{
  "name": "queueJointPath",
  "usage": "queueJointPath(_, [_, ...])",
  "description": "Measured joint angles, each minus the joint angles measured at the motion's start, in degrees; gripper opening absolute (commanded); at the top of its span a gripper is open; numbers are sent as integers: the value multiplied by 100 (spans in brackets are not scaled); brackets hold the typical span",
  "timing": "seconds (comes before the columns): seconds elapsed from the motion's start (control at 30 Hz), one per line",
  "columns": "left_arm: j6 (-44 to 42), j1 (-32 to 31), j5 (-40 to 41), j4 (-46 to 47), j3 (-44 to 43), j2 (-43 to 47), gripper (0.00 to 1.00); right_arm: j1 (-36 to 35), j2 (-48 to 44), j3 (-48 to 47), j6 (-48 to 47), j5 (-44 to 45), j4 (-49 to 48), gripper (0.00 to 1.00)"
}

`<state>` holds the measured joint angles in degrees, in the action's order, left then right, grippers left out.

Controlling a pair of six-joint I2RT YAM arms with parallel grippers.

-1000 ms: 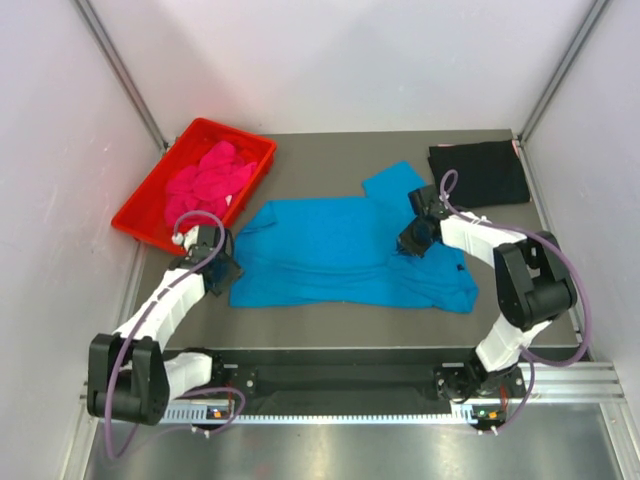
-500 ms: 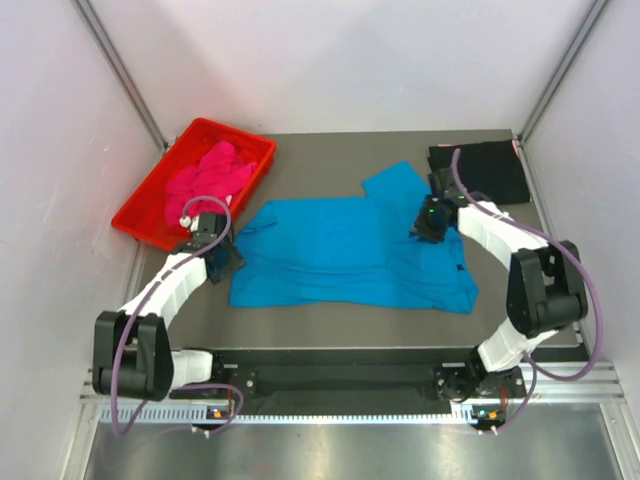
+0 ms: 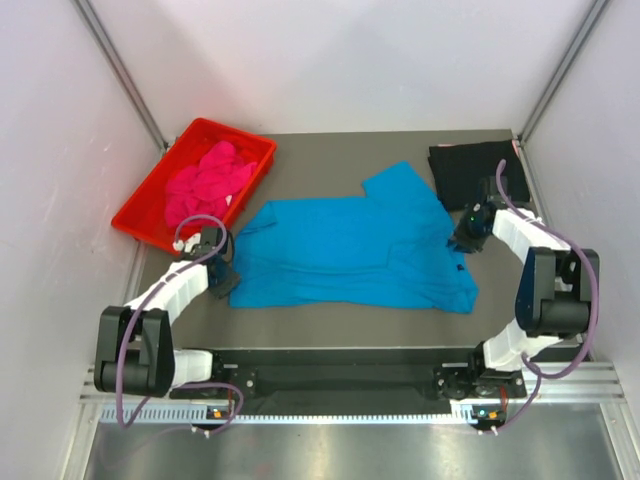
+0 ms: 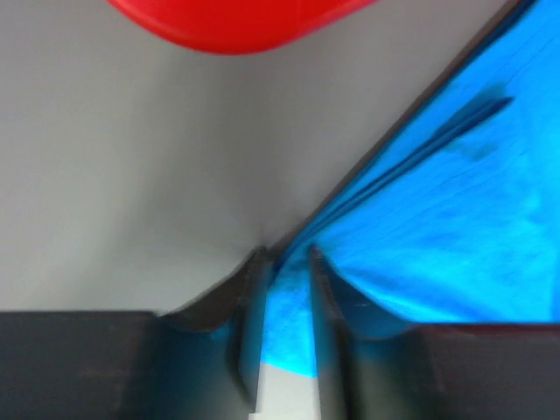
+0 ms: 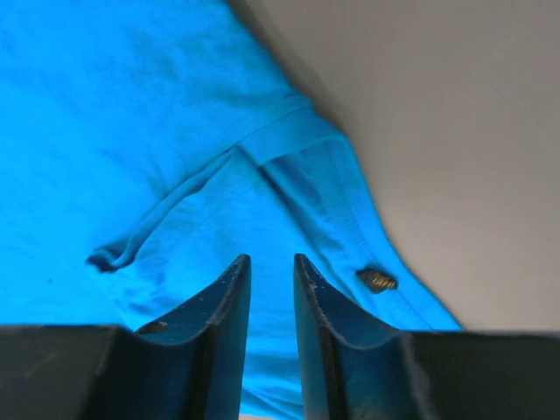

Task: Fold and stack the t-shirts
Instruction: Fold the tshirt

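Observation:
The turquoise t-shirt's edge lies folded over beyond my left gripper, so my right gripper should come across to it while my left gripper opens and retakes the t-shirt's corner.
The turquoise t-shirt lies spread across the middle of the table, one sleeve pointing to the back. The black t-shirt lies folded at the back right. The pink t-shirt is bunched in the red tray. My left gripper is low at the turquoise shirt's left edge. In the left wrist view its fingers stand a narrow gap apart, with the shirt's edge between them. My right gripper hovers over the shirt's right side. Its jaws are slightly apart above the cloth and hold nothing.
The red tray stands at the back left, its corner just beyond my left gripper. White walls close in the table on three sides. A small dark mark sits on the shirt's hem near my right fingers.
My right gripper has opened and moved right, from over the shirt's right part to its right edge. My left gripper has shifted slightly along the shirt's left edge, and its jaws have narrowed.

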<state>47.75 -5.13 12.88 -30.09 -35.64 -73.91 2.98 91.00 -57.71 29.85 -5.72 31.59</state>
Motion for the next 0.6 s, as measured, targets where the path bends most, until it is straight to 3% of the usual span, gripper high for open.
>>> queueJointPath(0.03, [44,-2,-26,33,2,2,12,31,63,0,-7,-11,-17,24])
queueJointPath(0.1, [70,-4,-37,55,2,7,3,109,160,74,-11,0,-85,19])
queueJointPath(0.23, [50,-4,-26,4,15,79,0,380,282,417,55,79,-98,5])
queueJointPath(0.37, [39,-4,-55,-201,15,179,0,562,238,525,175,-22,-184,0])
queueJointPath(0.53, [28,-2,-236,-393,13,240,28,656,118,684,295,-50,-321,0])
queueJointPath(0.6, [31,-2,-352,-466,13,245,33,682,74,741,319,-33,-363,0])
